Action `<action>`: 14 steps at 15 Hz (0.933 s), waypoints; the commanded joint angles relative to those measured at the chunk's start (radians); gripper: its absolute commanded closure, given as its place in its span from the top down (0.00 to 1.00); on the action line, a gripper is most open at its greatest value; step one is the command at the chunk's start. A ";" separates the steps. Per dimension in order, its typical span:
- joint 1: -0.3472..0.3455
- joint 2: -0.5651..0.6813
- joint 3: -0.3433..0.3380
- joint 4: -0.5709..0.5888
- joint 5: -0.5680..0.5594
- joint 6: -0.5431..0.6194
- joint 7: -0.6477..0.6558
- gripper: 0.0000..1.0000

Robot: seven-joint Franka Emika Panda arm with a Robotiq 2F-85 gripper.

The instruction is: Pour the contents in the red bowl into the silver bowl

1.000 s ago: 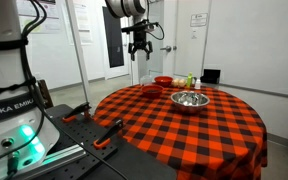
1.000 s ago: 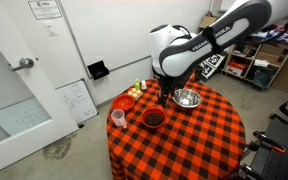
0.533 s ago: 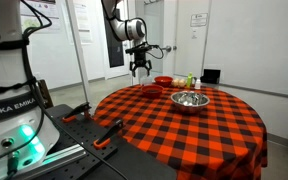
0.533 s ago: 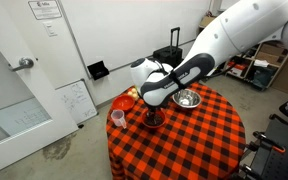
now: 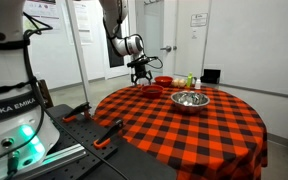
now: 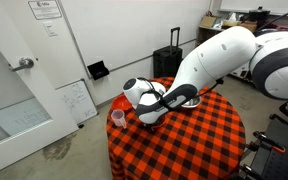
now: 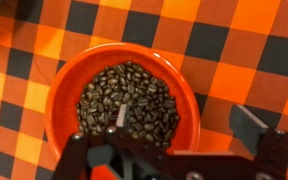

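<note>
I should now lower my gripper, with one finger over the beans and the other over open cloth (image 7: 216, 122), until its fingers pass the red bowl's rim (image 7: 195, 118), then close.
The red bowl (image 7: 62, 78) is full of dark coffee beans (image 7: 124, 90) and stands on the red-and-black checked cloth. It also shows in an exterior view (image 5: 151, 89). My gripper (image 7: 184, 122) is open just above it and straddles the near rim. One finger is over the beans and the other is outside the bowl, over the cloth. The gripper shows in both exterior views (image 5: 141, 74) (image 6: 150, 113). The silver bowl (image 5: 189, 99) stands a short way further along the table. In the exterior view from the other side, my arm hides part of it.
A round table with the checked cloth (image 5: 184, 135) holds everything. A brighter orange-red bowl (image 5: 163, 80) and small items stand behind the red bowl. A clear cup (image 6: 117, 118) stands near the table edge. A black suitcase (image 6: 170, 62) stands by the wall.
The arm has swung down from high above the table. The open gripper has dropped to just above the red bowl.
</note>
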 commanded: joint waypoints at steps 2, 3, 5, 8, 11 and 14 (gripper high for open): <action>0.008 0.086 -0.010 0.134 0.003 -0.022 -0.027 1.00; 0.009 0.097 -0.011 0.148 0.003 -0.022 -0.026 1.00; 0.010 0.116 -0.010 0.169 0.007 -0.024 -0.026 1.00; 0.012 0.135 -0.011 0.180 0.008 -0.026 -0.025 0.74; 0.009 0.146 -0.006 0.182 0.015 -0.027 -0.028 0.64; 0.012 0.149 -0.006 0.173 0.012 -0.027 -0.029 0.42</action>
